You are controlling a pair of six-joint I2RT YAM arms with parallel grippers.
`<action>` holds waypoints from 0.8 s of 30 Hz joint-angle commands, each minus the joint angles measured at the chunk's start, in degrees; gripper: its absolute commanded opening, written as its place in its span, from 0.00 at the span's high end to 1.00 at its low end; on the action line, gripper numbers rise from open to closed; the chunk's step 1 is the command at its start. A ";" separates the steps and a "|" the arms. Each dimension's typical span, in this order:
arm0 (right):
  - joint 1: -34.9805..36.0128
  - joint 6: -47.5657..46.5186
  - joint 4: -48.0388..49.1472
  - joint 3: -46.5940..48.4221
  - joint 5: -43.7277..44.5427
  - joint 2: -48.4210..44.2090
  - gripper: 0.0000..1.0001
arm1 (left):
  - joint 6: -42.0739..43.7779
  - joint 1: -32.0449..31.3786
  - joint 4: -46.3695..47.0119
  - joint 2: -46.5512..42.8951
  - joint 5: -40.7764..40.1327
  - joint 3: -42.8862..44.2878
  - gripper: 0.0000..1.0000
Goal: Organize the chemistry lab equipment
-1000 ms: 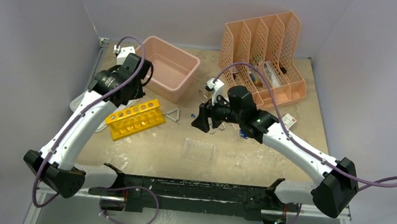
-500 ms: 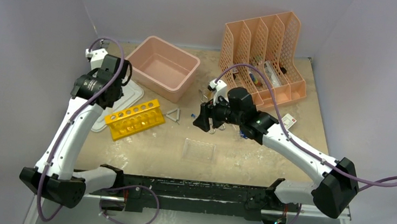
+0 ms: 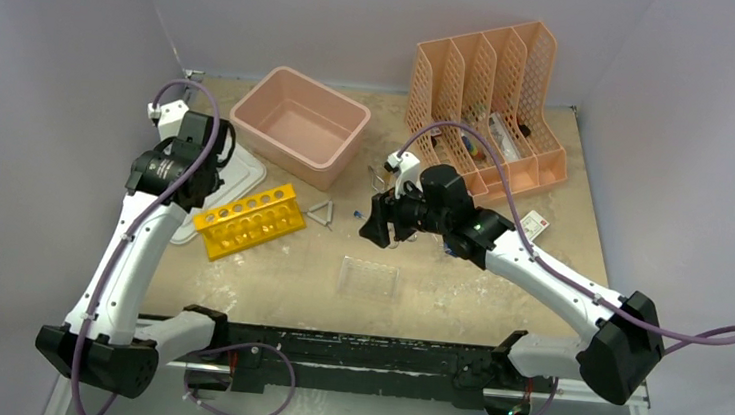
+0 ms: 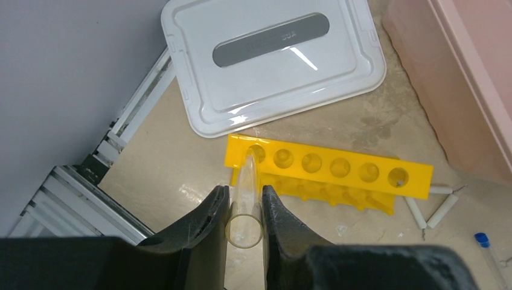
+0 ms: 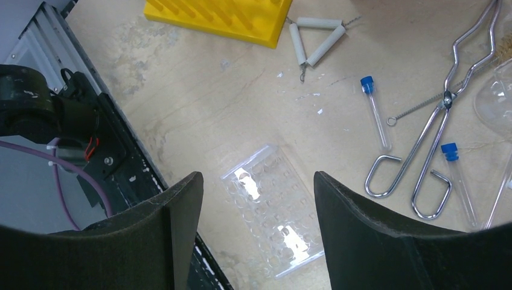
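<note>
My left gripper is pointing the test tube's closed end down at the yellow rack's empty end hole. It should lower the tube next until the tube stands there, then let go.
My left gripper is shut on a clear test tube. It holds the tube over the left end hole of the yellow test-tube rack; in the top view the gripper is left of the rack. My right gripper is open and empty above the clear plastic tray. To its right lie the metal tongs and two blue-capped vials. The wire triangle lies beside the rack's end.
The pink tub stands behind the rack, and its grey-white lid lies flat to the rack's far left. The peach file holder stands at the back right. The table's left edge rail is close to my left gripper.
My left arm has swung left, away from the pink tub to the rack's left end, uncovering the lid. My right gripper has barely shifted.
</note>
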 commanded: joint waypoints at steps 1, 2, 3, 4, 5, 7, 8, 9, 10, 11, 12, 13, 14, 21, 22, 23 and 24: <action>0.20 -0.09 -0.10 -0.17 1.23 -1.26 0.31 | 1.55 3.63 3.31 -1.33 4.06 -2.33 1.00; 0.18 -0.21 -0.36 -0.26 1.23 -1.38 0.31 | 1.90 4.75 4.12 -1.50 5.54 -2.78 1.00; 0.17 -0.33 -0.55 -0.35 1.30 -1.48 0.31 | 2.41 5.88 4.63 -1.66 6.74 -3.05 1.00; 0.19 -0.39 -0.69 -0.50 1.43 -1.60 0.31 | 2.78 6.96 5.23 -1.66 7.48 -3.33 1.00; 0.18 -0.36 -0.78 -0.63 1.55 -1.74 0.31 | 3.11 8.34 5.70 -1.74 8.20 -3.54 1.00; 0.18 -0.30 -0.88 -0.95 1.65 -1.97 0.31 | 3.81 9.80 5.81 -1.45 9.61 -3.84 1.00; 0.22 -0.33 -0.88 -1.05 1.66 -2.05 0.31 | 3.93 10.38 5.81 -1.50 10.16 -4.08 1.00; 0.21 -0.27 -1.00 -1.09 1.66 -2.14 0.31 | 4.00 10.73 6.03 -1.66 10.50 -4.58 1.00; 0.22 -0.22 -0.91 -1.18 1.66 -2.22 0.31 | 3.93 11.07 6.23 -1.90 10.61 -5.22 1.00; 0.18 -0.26 -0.74 -1.25 1.66 -2.24 0.31 | 3.78 11.30 6.35 -2.16 10.80 -5.66 1.00; 0.20 -0.19 -0.45 -1.27 1.66 -2.24 0.31 | 3.77 11.49 6.63 -2.38 11.31 -6.24 1.00; 0.21 -0.18 -0.14 -1.30 1.64 -2.24 0.31 | 3.63 11.52 7.03 -2.84 11.91 -6.98 1.00; 0.19 -0.18 0.28 -1.42 1.66 -2.17 0.31 | 3.47 11.53 7.75 -3.24 12.64 -7.82 1.00; 0.19 1.51 4.29 -3.90 1.07 -1.60 0.31 | 2.21 11.53 11.17 -4.14 13.87 -12.88 1.00; 0.18 1.57 4.64 -4.08 0.93 -1.43 0.31 | 2.17 11.53 11.38 -4.10 13.84 -13.08 1.00; 0.22 1.56 4.77 -4.20 0.76 -1.25 0.31 | 2.07 11.53 11.88 -4.28 13.90 -13.37 1.00; 0.18 1.58 4.82 -4.37 0.58 -1.13 0.31 | 2.00 11.53 12.42 -4.41 13.94 -13.56 1.00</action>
